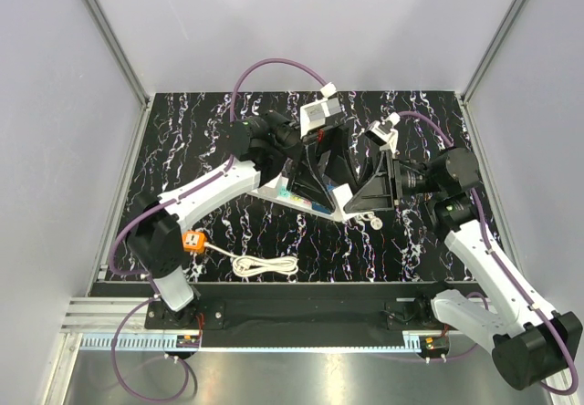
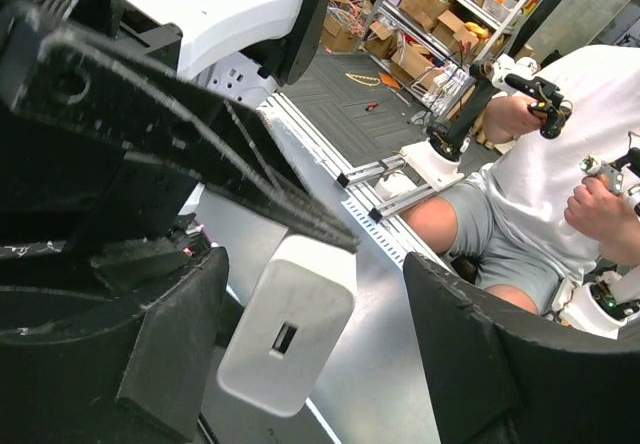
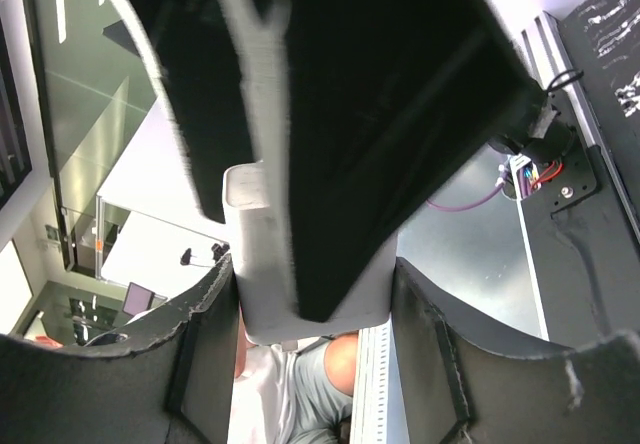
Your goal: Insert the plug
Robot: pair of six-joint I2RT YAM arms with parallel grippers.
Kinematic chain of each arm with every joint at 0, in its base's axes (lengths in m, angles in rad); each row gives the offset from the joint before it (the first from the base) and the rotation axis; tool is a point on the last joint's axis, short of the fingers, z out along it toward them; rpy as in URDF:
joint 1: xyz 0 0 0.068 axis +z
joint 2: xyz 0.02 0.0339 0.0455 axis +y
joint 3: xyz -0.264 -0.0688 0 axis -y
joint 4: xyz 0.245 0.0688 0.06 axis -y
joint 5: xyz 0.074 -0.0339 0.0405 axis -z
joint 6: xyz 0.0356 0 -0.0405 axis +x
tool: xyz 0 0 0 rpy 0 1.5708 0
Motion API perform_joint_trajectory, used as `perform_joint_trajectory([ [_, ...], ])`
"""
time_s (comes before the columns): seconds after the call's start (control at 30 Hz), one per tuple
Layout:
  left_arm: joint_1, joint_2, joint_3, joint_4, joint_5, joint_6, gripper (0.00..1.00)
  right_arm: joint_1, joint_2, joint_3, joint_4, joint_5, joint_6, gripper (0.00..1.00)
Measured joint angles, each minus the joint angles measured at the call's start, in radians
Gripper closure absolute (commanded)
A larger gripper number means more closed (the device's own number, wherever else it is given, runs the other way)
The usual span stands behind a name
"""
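Observation:
The white block (image 2: 287, 326) is at a slant near one finger of my left gripper, so next my left gripper closes squarely on the block and takes it to the orange socket block (image 1: 192, 241).
The white power strip (image 1: 301, 202) lies at mid-table under both grippers. A sliver of royal blue, the plug (image 1: 319, 208), shows on its near side; the fingers hide most of it. It is hidden in both wrist views. My right gripper (image 1: 370, 191) (image 3: 310, 304) is shut on a loose white block (image 3: 255, 254). My left gripper (image 1: 319, 181) (image 2: 310, 304) is open, its jaws wide around the same white block (image 2: 285, 334), whose end face has a small slot. The block sits near one finger (image 2: 170, 344), far from the other.
A pale teal patch (image 1: 285, 189) shows on the strip's left part. The orange socket block (image 1: 192, 241) with its coiled white cord (image 1: 265, 264) lies near the front left. A small white piece (image 1: 376, 223) lies right of the strip. Grey walls enclose the table.

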State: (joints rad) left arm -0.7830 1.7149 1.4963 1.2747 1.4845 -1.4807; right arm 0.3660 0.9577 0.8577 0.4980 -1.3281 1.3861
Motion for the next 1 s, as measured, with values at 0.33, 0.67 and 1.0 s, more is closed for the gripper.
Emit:
perform_joint_trajectory([
  [0.33, -0.001, -0.011, 0.005, 0.063, 0.011, 0.066, 0.73, 0.007, -0.003, 0.024, 0.013, -0.006, 0.068, 1.00],
  [0.67, -0.001, -0.026, -0.055, 0.048, 0.008, 0.054, 0.42, 0.007, 0.047, 0.025, 0.107, 0.004, 0.118, 1.00],
  [1.0, 0.005, -0.026, -0.053, 0.067, 0.006, 0.063, 1.00, 0.012, 0.051, 0.023, 0.153, 0.022, 0.178, 0.36],
])
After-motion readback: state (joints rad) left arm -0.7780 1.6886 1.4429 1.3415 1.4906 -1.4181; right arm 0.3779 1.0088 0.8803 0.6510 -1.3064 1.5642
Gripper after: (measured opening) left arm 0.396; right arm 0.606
